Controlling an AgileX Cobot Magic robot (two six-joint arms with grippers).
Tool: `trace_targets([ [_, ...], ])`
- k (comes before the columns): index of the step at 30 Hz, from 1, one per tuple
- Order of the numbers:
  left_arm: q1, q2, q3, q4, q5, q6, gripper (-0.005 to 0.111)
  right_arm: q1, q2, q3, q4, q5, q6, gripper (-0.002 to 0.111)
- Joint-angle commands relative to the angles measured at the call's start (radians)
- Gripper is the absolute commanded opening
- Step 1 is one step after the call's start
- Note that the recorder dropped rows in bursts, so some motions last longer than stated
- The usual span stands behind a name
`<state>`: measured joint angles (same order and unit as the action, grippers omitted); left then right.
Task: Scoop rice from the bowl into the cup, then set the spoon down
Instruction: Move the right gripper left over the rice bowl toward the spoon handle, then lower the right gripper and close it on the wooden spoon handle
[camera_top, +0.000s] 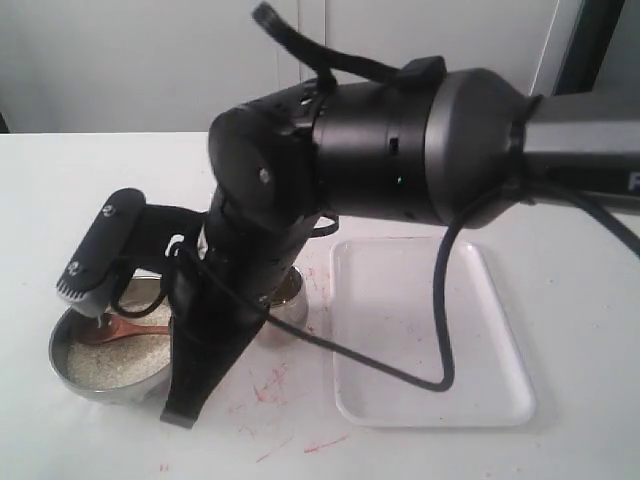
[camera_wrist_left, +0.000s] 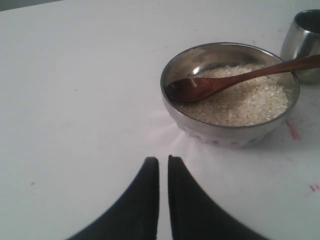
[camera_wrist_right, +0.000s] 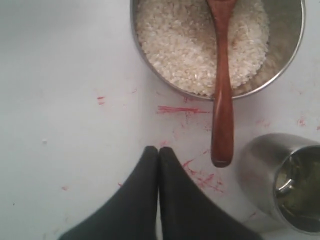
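Observation:
Next, my right gripper opens, moves across and straddles the spoon's handle (camera_wrist_right: 223, 114) just outside the bowl's rim before it scoops, because it is closed and still well above the spoon's handle end (camera_wrist_right: 222, 153).
The steel bowl (camera_top: 98, 388) (camera_wrist_left: 225, 134) (camera_wrist_right: 289, 52) holds white rice (camera_top: 115, 358) (camera_wrist_left: 250, 102) (camera_wrist_right: 180, 45). The wooden spoon (camera_top: 125, 330) (camera_wrist_left: 200, 87) (camera_wrist_right: 222, 110) lies free, head on the rice, with its handle over the rim toward the steel cup (camera_top: 292, 298) (camera_wrist_left: 305, 45) (camera_wrist_right: 285, 185). My right gripper (camera_top: 185, 415) (camera_wrist_right: 159, 150) is shut and empty, tips still well above the table and the spoon's handle end. My left gripper (camera_wrist_left: 163, 160) is shut with a thin slit, empty, a short way from the bowl. The right arm hides most of the cup in the exterior view.
A white rectangular tray (camera_top: 430, 400) lies on the table to the right of the cup. Red marks (camera_top: 262, 385) (camera_wrist_right: 177, 109) stain the white tabletop near the bowl and cup. The right arm's bulky black body (camera_top: 400, 140) and its cable span the middle of the scene.

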<state>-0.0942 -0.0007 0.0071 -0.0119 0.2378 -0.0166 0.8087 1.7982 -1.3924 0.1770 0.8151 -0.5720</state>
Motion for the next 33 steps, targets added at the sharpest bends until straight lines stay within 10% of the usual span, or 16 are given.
trace_targets([
  [1,0.002,0.001,-0.007,-0.009,-0.001,-0.002,0.014,-0.094,0.001,0.004,0.088,0.007,-0.060,0.000],
  [20,0.002,0.001,-0.007,-0.009,-0.001,-0.002,0.014,-0.198,0.053,-0.027,0.371,0.043,-0.323,0.001],
  [33,0.002,0.001,-0.007,-0.009,-0.001,-0.002,0.014,-0.087,0.059,-0.029,0.200,-0.076,-0.296,0.055],
])
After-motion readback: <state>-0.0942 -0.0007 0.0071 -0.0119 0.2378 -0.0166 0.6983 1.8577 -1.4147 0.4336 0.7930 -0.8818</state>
